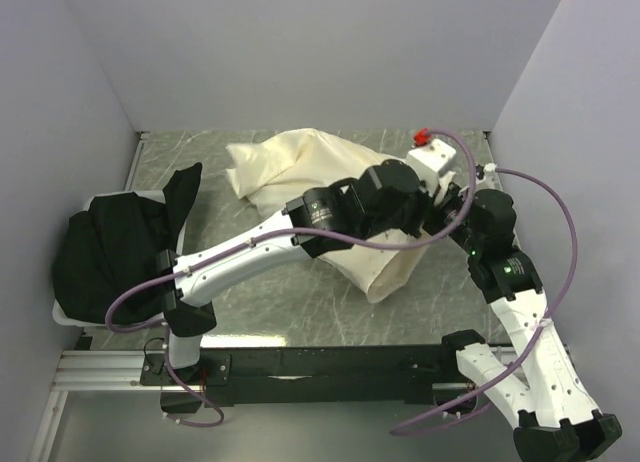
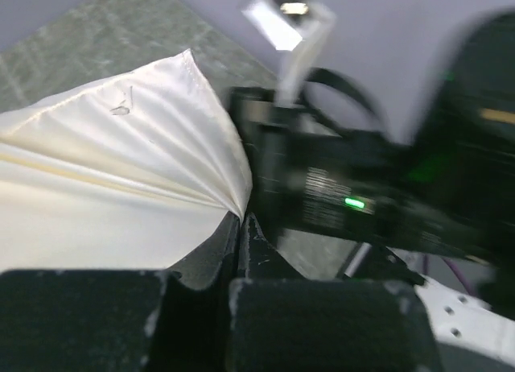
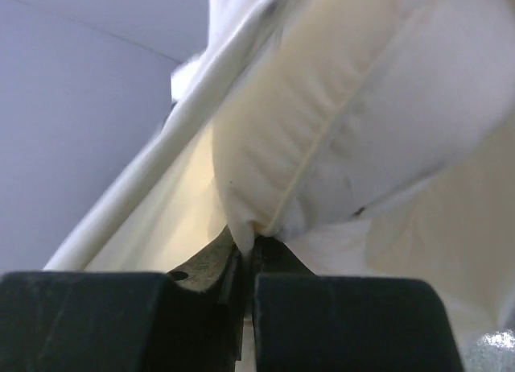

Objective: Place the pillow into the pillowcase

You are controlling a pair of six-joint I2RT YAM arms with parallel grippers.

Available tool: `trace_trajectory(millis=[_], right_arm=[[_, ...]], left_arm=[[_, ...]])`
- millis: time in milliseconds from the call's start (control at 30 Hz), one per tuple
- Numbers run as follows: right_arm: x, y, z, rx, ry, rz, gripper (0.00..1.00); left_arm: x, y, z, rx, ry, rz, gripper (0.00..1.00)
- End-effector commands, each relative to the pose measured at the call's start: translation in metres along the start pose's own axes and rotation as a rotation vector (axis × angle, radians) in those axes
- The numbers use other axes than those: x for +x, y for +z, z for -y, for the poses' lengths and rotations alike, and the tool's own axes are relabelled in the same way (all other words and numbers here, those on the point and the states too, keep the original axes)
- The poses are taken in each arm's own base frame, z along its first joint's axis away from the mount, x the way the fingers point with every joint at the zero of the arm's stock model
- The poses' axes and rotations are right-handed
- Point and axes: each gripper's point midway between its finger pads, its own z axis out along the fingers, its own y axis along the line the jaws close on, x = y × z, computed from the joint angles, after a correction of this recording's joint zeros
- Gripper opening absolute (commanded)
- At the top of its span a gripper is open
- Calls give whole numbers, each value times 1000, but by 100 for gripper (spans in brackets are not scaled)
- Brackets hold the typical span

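Note:
The same end of the pillowcase (image 2: pixel 219 183) is crowded by both grippers while its near corner (image 1: pixel 376 290) lies loose, so my left gripper should open and grab the pillowcase's near corner.
The cream pillowcase (image 1: pixel 285 167) lies wrinkled across the middle of the green marbled table (image 1: pixel 170 157). Both arms meet over its right end. My left gripper (image 2: pixel 241 217) is shut on an edge of the pillowcase (image 2: pixel 121 155), and the thin cloth fans out from the pinch in taut pleats. Just beyond it, my right gripper (image 3: pixel 251 241) is shut on a seamed part of the same thin cream cloth (image 3: pixel 346 106). A loose hem of pillowcase (image 3: pixel 137 187) runs past on its left. From above, the arms hide both gripper tips.
A heap of black cloth (image 1: pixel 110 252) fills a white tray (image 1: pixel 62 317) at the table's left edge. Grey walls close in the table on the left, back and right. Purple cables (image 1: pixel 560 212) loop out from the right arm.

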Motion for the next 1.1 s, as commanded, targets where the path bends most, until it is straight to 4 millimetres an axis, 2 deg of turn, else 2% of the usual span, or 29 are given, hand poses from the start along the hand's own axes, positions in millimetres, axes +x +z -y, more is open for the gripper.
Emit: trace_trajectory(millis=[0,33,67,100,133,167,233,367,433,467,533,567,667,733,800,833,867,900,933,967,1000,1033,1067], right_arm=[[-12,21,-1,-32,2,56,0],[-4,28,15,3,11,38,0],[-1,36,24,30,15,30,0],[3,41,32,48,19,23,0],[13,47,46,73,31,0,0],[14,53,50,67,36,3,0],[27,60,63,85,54,-28,0],[41,73,79,107,66,-61,0],[51,74,92,129,68,-76,0],[52,73,93,125,65,-68,0],[58,74,102,137,64,-72,0],[60,75,107,147,62,-75,0],[71,81,118,162,50,-114,0],[81,83,121,143,49,-144,0],[89,82,124,126,52,-170,30],[99,79,131,133,62,-189,44],[100,78,128,107,61,-176,64],[104,75,129,98,77,-185,71],[116,70,138,107,91,-207,75],[118,67,135,74,94,-199,81],[130,62,143,79,125,-221,84],[132,60,136,35,126,-216,86],[135,58,138,31,138,-216,87]], left_arm=[[-68,-72,88,299,-6,169,1],[-74,-80,92,318,-8,189,1],[-72,-83,95,333,-5,187,1],[-80,-93,88,322,-12,211,1],[-81,-93,82,294,-11,224,1],[-77,-89,71,263,-15,217,1],[-71,-83,62,262,-51,188,1],[-45,-57,49,191,-42,113,1],[-32,-46,40,149,-60,82,5],[-15,-32,25,116,-65,37,6],[-1,-20,13,112,-117,4,9],[15,-7,-6,75,-135,-31,11],[33,10,-34,-22,-152,-69,15],[41,14,-49,-77,-157,-92,23],[49,19,-59,-107,-181,-110,25],[52,21,-67,-126,-188,-114,29],[63,24,-71,-137,-189,-137,29],[67,25,-72,-137,-196,-139,33],[71,27,-74,-135,-204,-143,35],[79,31,-72,-118,-207,-156,34],[84,34,-69,-104,-209,-163,31],[89,37,-68,-96,-215,-173,27],[98,44,-65,-79,-222,-196,22]])
